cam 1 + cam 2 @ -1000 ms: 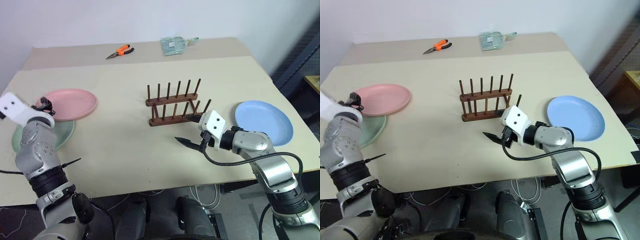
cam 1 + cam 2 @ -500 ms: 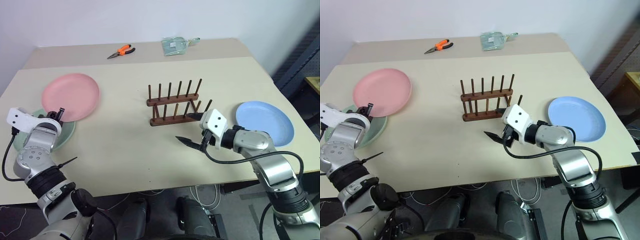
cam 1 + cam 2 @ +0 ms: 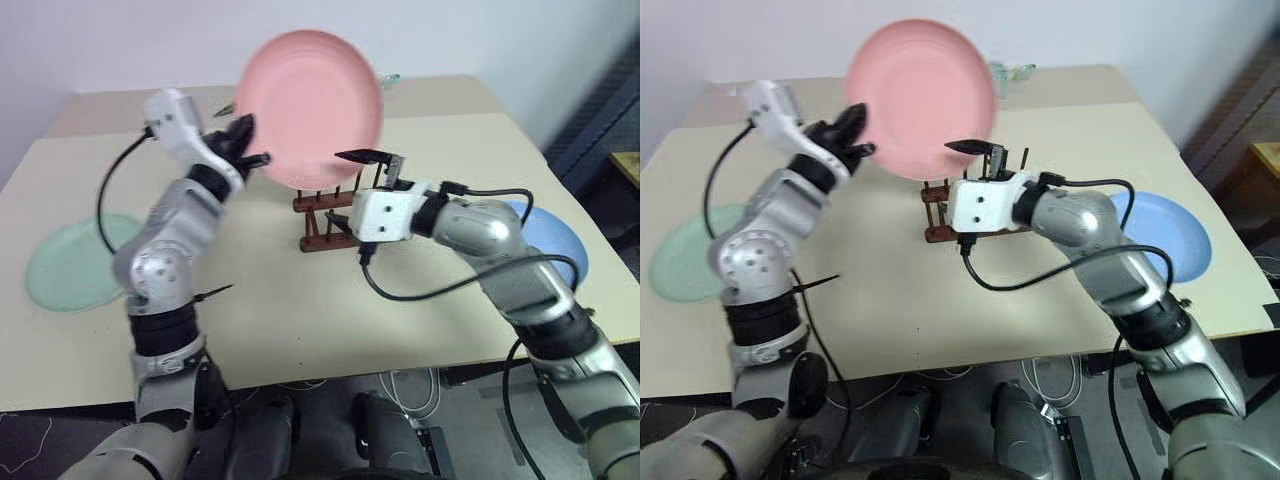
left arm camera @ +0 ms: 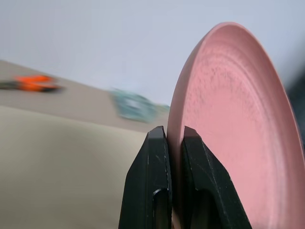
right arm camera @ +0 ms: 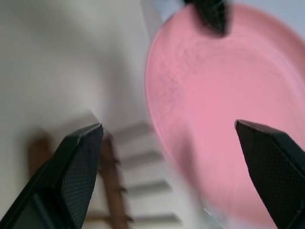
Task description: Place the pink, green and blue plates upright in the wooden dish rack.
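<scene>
The pink plate (image 3: 310, 110) is in my left gripper with its broad side across the rack's slots, so my right gripper should grip the plate's lower rim (image 3: 332, 181) and turn the plate edge-on.
My left gripper (image 4: 171, 131) is shut on the rim of the pink plate (image 3: 312, 100). It holds the plate upright in the air above the wooden dish rack (image 3: 312, 222). My right gripper (image 5: 169, 131) is open, raised in front of the rack, with its fingers spread wide toward the plate's lower right part; I cannot tell whether they touch it. The green plate (image 3: 75, 262) lies flat at the table's left. The blue plate (image 3: 565, 250) lies flat at the right, partly hidden by my right arm. No plates stand in the rack.
The beige table (image 3: 450, 130) reaches well behind the rack. Orange pliers (image 4: 35, 82) and a teal packet (image 3: 1012, 72) lie near the table's far edge. Cables hang from both wrists.
My left gripper closed on the pink plate's rim, lifted it off the green plate and swung it up and right over the rack. My right gripper rose, rolled and turned toward the plate.
</scene>
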### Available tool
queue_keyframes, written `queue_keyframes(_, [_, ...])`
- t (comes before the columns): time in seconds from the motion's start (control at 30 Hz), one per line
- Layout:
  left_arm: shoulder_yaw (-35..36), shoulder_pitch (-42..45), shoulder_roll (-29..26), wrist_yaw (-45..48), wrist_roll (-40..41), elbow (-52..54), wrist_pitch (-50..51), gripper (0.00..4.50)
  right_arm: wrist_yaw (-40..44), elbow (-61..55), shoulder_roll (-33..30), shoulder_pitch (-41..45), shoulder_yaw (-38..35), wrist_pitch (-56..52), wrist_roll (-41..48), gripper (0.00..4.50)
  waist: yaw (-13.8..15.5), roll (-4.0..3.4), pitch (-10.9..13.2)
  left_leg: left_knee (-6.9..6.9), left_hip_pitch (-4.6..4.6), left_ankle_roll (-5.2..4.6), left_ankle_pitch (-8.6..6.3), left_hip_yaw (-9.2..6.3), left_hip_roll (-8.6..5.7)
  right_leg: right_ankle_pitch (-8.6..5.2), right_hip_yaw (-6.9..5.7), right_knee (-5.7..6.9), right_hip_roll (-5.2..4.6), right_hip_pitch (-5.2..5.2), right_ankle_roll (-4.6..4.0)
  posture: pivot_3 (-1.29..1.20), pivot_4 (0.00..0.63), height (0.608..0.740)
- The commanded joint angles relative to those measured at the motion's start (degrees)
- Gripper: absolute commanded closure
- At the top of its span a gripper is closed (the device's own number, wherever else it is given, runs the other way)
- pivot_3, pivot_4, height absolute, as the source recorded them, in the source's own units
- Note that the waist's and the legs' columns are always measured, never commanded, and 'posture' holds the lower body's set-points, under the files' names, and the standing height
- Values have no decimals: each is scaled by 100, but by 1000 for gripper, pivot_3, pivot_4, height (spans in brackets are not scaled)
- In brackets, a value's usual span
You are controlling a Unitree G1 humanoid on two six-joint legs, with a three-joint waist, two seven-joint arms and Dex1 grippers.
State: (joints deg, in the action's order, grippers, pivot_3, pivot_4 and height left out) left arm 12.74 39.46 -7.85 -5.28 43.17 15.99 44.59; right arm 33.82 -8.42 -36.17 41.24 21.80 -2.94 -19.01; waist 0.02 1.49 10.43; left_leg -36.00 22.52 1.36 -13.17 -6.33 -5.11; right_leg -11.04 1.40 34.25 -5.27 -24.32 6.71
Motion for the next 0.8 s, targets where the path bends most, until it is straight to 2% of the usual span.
queue_keyframes(0.03, [-38, 117, 85, -75, 24, 298, -22, 4499, -410, 422, 87, 276, -39, 399, -535, 250, -29, -1, 0, 3, 0, 2, 2, -1, 2, 0, 0, 1, 3, -1, 0, 0, 150, 739])
queue_keyframes(0.1, [-6, 77, 144, -146, 36, 272, -21, 4500, -444, 523, 68, 244, -74, 536, -682, 843, -58, -1, 1, 4, 0, 4, 3, -3, 4, 0, 0, 0, 11, -2, -2, 0, 150, 739])
queue_keyframes(0.23, [96, -19, 140, -117, 113, 218, -24, 4500, -485, 511, 54, 108, -177, 662, -864, 2860, -71, -1, 1, 2, 0, -2, -1, -4, 4, 0, 1, 0, 12, -1, -2, 0, 150, 739])
queue_keyframes(0.3, [242, -21, 226, -138, 290, 172, -28, 3762, -502, 480, 51, 48, -191, 740, -927, 3895, -64, 0, 2, 1, 0, -6, -3, -4, 5, 0, 1, 0, 12, -1, -2, 0, 150, 739])
queue_keyframes(0.37, [538, 114, 381, -150, 625, 122, -209, 2972, -546, 432, 82, -23, -231, 778, -1008, 4500, -48, -1, 2, -2, 1, -6, -3, -7, 5, 0, -1, -1, 13, 2, -2, 0, 150, 739])
queue_keyframes(0.43, [829, 326, 292, -272, 478, -10, -585, 1946, -616, 357, 85, -117, -314, 748, -1100, 4500, -47, 0, 7, -5, 4, -4, -1, -7, 3, 1, 1, -1, 8, 2, -2, 0, 150, 739])
queue_keyframes(0.5, [992, 375, -137, -483, -203, -277, -985, 1946, -698, 238, 71, -273, -562, 642, -994, 4500, -53, 2, 8, -5, 4, -2, 0, -8, 3, 1, 0, 0, 10, 2, -3, 0, 150, 739])
queue_keyframes(0.6, [674, -118, -1114, 33, -1259, -514, -1503, 1946, -696, -36, 146, -544, -1245, 505, -256, 4500, -100, -7, 9, 7, -4, -2, -1, -1, 2, 2, 5, 0, 18, -1, -5, 0, 150, 739])
queue_keyframes(0.67, [393, -582, -1616, 726, -1668, -643, -1961, 1946, -442, -388, 422, -681, -1822, 86, 805, 4500, -92, -10, 11, 15, -10, -5, -2, 4, 4, 2, 11, -1, 21, -1, -6, 0, 150, 739])
queue_keyframes(0.73, [-9, -1173, -2026, 1629, -1955, -655, -2415, 1946, -75, -916, 773, -832, -2413, -932, 2239, 4500, -78, -12, 11, 16, -9, -16, -8, -1, 8, 2, 10, 0, 21, -1, -6, 0, 150, 739])
queue_keyframes(0.8, [-651, -1936, -2390, 2833, -2054, -340, -2800, 1946, -19, -1567, 1178, -986, -3039, -2399, 4187, 4500, -57, -12, 12, 13, -5, -19, -10, -8, 13, 2, 10, -1, 19, 1, -7, 0, 150, 739])
